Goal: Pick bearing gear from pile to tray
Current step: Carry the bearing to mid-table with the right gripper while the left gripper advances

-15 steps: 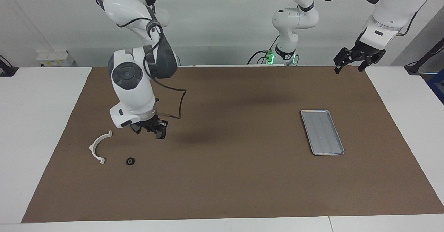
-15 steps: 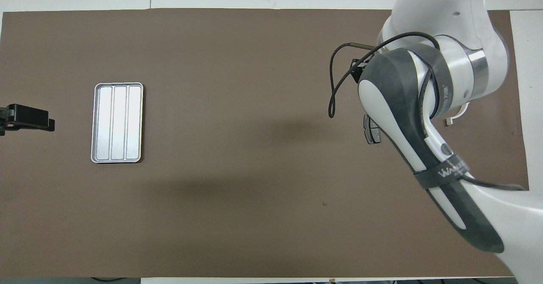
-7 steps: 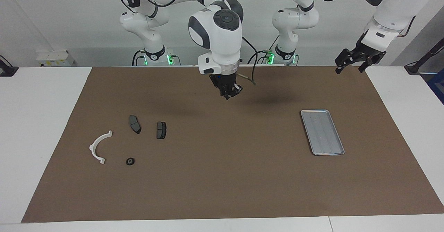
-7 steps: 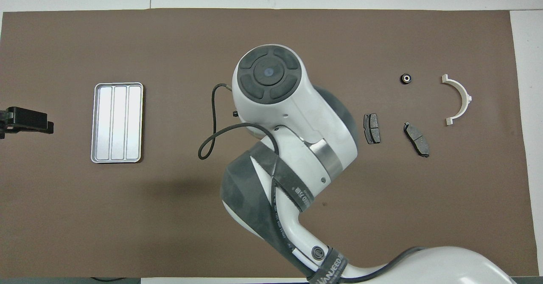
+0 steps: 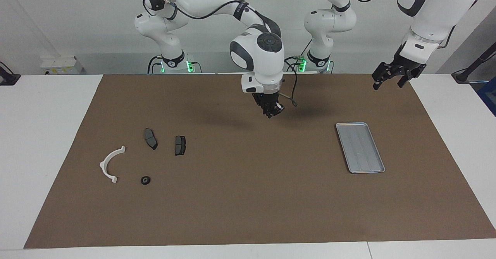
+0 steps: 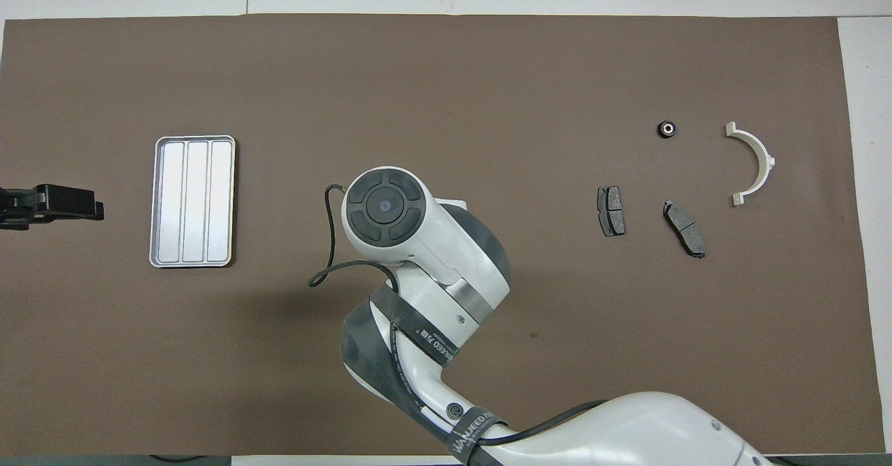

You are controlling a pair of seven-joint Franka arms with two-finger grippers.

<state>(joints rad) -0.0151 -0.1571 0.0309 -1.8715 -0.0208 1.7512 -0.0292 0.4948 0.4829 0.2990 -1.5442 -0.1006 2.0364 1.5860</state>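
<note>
The tray [image 5: 360, 147] has my open left gripper by it, so my right gripper should now go down over the clear brown mat [image 5: 271, 134] and let go of its piece at the surface.
The tray [image 5: 360, 147] lies bare on the brown mat toward the left arm's end; it also shows in the overhead view [image 6: 193, 201]. The pile lies toward the right arm's end: a white arc [image 5: 110, 164], two dark pads [image 5: 150, 138] [image 5: 180, 145] and one black round piece [image 5: 145, 180], which also shows in the overhead view [image 6: 667, 129]. My right gripper [image 5: 271, 112] hangs over the middle of the mat, between pile and tray, fingers together; I cannot see anything between them. In the overhead view its own wrist hides it. My left gripper [image 5: 387, 81] is open and waits over the mat's edge beside the tray.
The brown mat [image 5: 248, 197] covers most of the white table. A cable loops from the right wrist [image 6: 327, 257]. The arms' bases stand along the table's edge nearest the robots.
My right gripper has left the pile, moved lower and swung across the mat toward the tray. The two dark pads came into view. The left gripper barely shifted.
</note>
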